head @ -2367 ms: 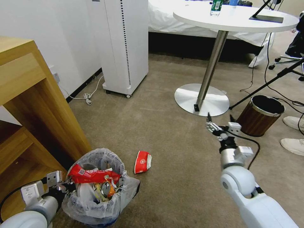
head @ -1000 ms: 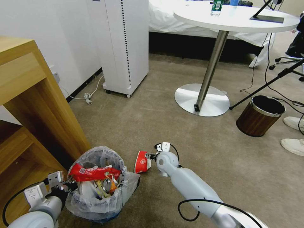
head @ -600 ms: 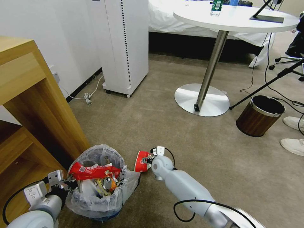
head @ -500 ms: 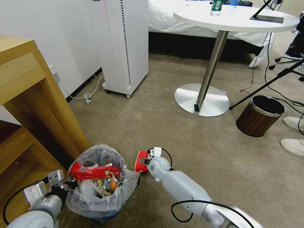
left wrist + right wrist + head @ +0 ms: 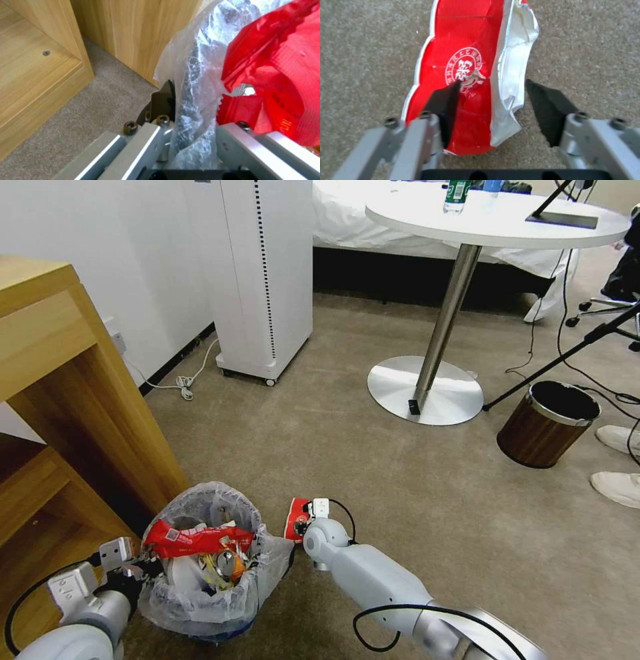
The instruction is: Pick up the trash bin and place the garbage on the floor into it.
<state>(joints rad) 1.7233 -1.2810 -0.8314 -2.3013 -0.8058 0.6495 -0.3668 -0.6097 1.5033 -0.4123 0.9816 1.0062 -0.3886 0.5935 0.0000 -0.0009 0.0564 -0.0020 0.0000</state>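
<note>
I expect the flattened paper cup [image 5: 296, 516] to stick out stiffly rather than sag when I pick it up, because the white edge has a raised fold.
The trash bin [image 5: 193, 613], lined with a crinkled whitish bag and full of garbage topped by a red wrapper [image 5: 193, 543], stands on the beige floor [image 5: 347, 447] beside the wooden desk. My left gripper [image 5: 143, 568] is shut on its bagged rim [image 5: 193, 95]. A flattened red-and-white paper cup [image 5: 293, 513] lies on the carpet just right of the bin. My right gripper [image 5: 303, 527] is down at it and open. In the right wrist view the gripper [image 5: 491, 85] straddles the cup [image 5: 466, 50], one finger over its red face, the other on the carpet beside its white edge.
The wooden desk [image 5: 67, 380] rises at the left, close behind the bin. A white appliance [image 5: 267, 280] stands by the wall. The round table's metal base [image 5: 427, 390], a brown wood-look bin [image 5: 547, 423], a tripod leg and a person's white shoes [image 5: 617, 483] are at the right.
My right arm swung from out at the right down to the floor and closed in on the red-and-white cup. The left gripper and the bin stayed put.
</note>
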